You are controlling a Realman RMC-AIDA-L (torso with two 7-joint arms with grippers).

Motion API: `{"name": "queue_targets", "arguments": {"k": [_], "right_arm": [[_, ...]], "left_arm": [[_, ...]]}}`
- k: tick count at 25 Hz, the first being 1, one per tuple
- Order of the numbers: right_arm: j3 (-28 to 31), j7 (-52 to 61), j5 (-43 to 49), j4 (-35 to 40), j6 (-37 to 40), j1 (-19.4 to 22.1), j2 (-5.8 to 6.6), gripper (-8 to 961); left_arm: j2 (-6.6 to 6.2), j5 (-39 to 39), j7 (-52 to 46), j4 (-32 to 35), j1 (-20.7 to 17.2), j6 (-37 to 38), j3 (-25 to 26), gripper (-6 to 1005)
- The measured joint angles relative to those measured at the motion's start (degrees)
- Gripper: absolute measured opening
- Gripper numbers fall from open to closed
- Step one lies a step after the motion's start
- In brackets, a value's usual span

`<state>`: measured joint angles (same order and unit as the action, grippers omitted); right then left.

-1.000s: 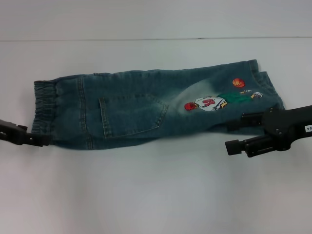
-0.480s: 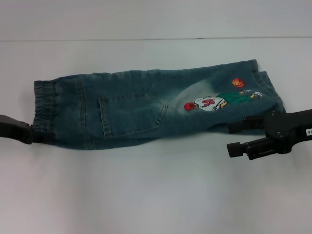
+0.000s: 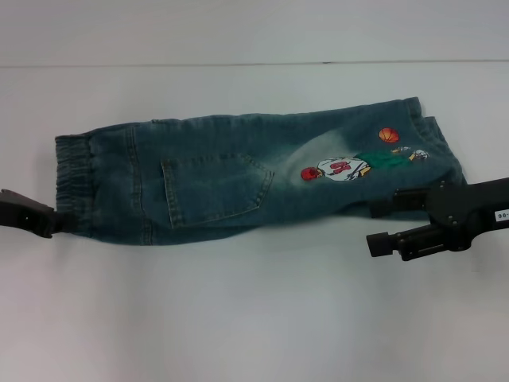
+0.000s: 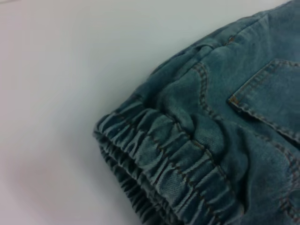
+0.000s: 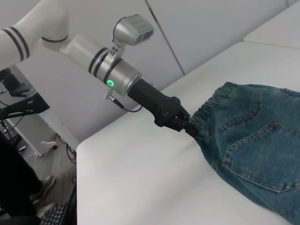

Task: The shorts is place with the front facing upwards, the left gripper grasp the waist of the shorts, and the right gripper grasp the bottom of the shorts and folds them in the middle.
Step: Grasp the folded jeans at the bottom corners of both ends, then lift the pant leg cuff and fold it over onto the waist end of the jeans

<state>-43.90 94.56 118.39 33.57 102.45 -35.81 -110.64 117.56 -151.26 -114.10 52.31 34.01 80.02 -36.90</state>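
The shorts' middle is away from my right gripper, which is open by the bottom [image 3: 439,151], so that gripper should move to the middle [image 3: 266,171] while my left gripper lifts the waist.
The blue-green denim shorts [image 3: 238,179] lie flat across the white table, with the patch pocket [image 3: 215,191] and the cartoon embroidery [image 3: 342,167] facing up. The gathered waist [image 3: 71,175] is at the left and the flat leg hems, the bottom [image 3: 433,143], are at the right. My left gripper [image 3: 64,221] is at the waist's near corner and looks shut on it; the right wrist view shows it [image 5: 187,125] pinching that corner. The left wrist view shows only the waist [image 4: 164,164] close up. My right gripper [image 3: 382,224] is open and straddles the shorts' near edge by the bottom.
The white table [image 3: 238,318] stretches wide in front of the shorts. Its back edge [image 3: 254,64] runs behind them. In the right wrist view the table's end [image 5: 93,140] drops to a floor with a stand and cables [image 5: 28,108].
My left gripper has pushed in onto the waist's near corner and its long fingers no longer show along the edge. My right gripper has barely moved.
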Motion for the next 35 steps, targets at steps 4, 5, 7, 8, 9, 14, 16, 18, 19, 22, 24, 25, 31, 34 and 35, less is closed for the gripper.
{"name": "queue_targets", "arguments": {"k": [4, 5, 7, 8, 9, 14, 16, 18, 19, 22, 24, 25, 31, 34, 35], "right_arm": [[-0.1, -0.3, 0.0, 0.0, -0.1, -0.1, -0.25, 928], [-0.2, -0.4, 0.0, 0.0, -0.2, -0.1, -0.32, 928], [-0.6, -0.7, 0.1, 0.0, -0.4, -0.1, -0.37, 912], [-0.8, -0.8, 0.4, 0.0, -0.6, -0.2, -0.44, 896], [-1.0, -0.9, 0.8, 0.0, -0.9, -0.3, -0.6, 879], [-1.4, -2.1, 2.4, 0.1, -2.5, -0.5, -1.78, 730], [-1.5, -2.4, 2.7, 0.1, -3.0, -0.7, -2.18, 652], [-1.6, -2.8, 2.7, 0.0, -3.5, -0.8, -2.55, 562], [-1.5, -3.1, 2.7, 0.0, -3.7, -0.9, -2.67, 511], [-1.0, -3.5, 2.4, -0.1, -5.0, -1.0, -3.09, 358], [0.5, -3.4, 1.9, -0.2, -7.1, -1.0, -3.71, 291], [1.8, -3.3, 1.4, -0.5, -8.8, -1.0, -4.27, 258], [5.6, -8.4, -6.9, -4.6, -21.6, -0.5, -8.38, 98], [5.7, -12.5, -11.3, -8.6, -25.3, -0.7, -9.01, 38], [5.7, -15.3, -14.1, -11.1, -27.1, -0.8, -9.15, 18]], "left_arm": [[-0.02, 0.4, 0.1, 1.6, 0.0, 1.9, 0.2, 82], [0.0, 0.6, 0.1, 2.0, 0.0, 2.6, 0.2, 36], [0.01, 1.3, 0.1, 3.3, 0.0, 4.5, 0.2, 36], [0.01, 1.8, 0.2, 3.9, 0.0, 5.4, 0.2, 36], [0.01, 2.3, 0.2, 4.7, 0.0, 6.4, 0.2, 36], [-0.43, 5.2, 0.2, 8.2, 0.3, 11.4, 0.5, 36], [-0.66, 6.0, 0.1, 9.1, 0.7, 13.1, 0.5, 36], [-0.83, 6.4, 0.0, 9.5, 1.1, 14.5, 0.5, 36], [-0.86, 6.4, -0.1, 9.8, 1.4, 15.2, 0.5, 36], [-0.89, 6.6, -0.3, 10.6, 2.2, 17.0, 0.5, 36], [-0.93, 7.2, -0.4, 11.2, 2.4, 17.8, 0.6, 36], [-0.96, 7.6, -0.5, 11.5, 2.5, 18.3, 0.6, 36], [-2.21, 14.6, -1.0, 12.0, 3.2, 20.9, 0.7, 36], [-2.71, 17.5, -1.1, 12.0, 3.3, 21.4, 1.2, 36], [-2.86, 18.6, -1.1, 11.9, 3.4, 21.6, 1.5, 36]]}}
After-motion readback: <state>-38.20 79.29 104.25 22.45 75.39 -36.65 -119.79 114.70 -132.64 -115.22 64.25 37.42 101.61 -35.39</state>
